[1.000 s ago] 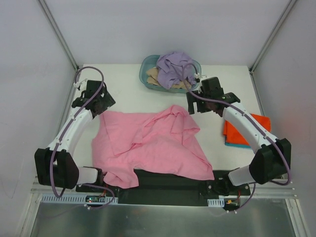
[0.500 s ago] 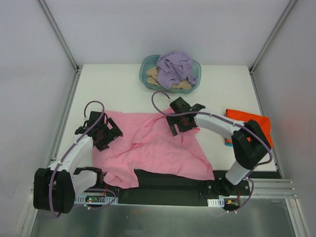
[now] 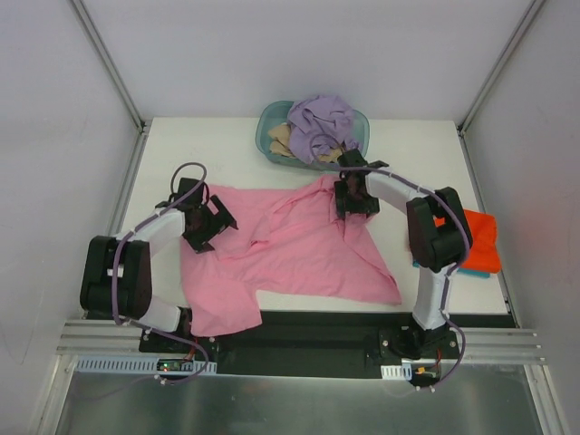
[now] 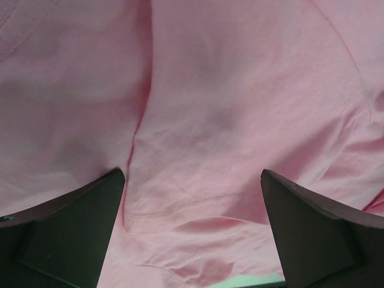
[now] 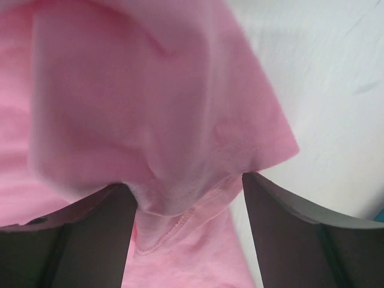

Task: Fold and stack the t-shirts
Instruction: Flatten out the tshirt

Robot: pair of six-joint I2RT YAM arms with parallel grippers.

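Observation:
The pink t-shirt's lower part (image 3: 225, 314) is hanging over the front rail. Next, I pull the t-shirt toward the basket (image 3: 271, 138) with my left gripper and my right gripper before I fold it.
A pink t-shirt (image 3: 299, 254) lies spread and creased on the white table, its lower left part hanging over the front rail. My left gripper (image 3: 207, 224) is open over its left edge; the wrist view shows wide jaws (image 4: 189, 198) above a hem. My right gripper (image 3: 353, 198) is open at its raised upper right corner; a bunched hem fold (image 5: 174, 198) sits between the fingers. A folded orange-red t-shirt (image 3: 478, 237) lies on a teal one (image 3: 469, 271) at the right. The lavender t-shirt (image 3: 322, 118) and tan t-shirt (image 3: 283, 138) are in the basket.
The teal plastic basket (image 3: 266, 136) stands at the back centre, just behind my right gripper. Frame posts and white walls close in the table on the left, right and back. The black base rail (image 3: 317, 328) runs along the front edge.
Both grippers moved down to the shirt. The right one went down to the shirt's top right corner, and the shirt now lies further back and slightly further right, its upper right part still raised and bunched.

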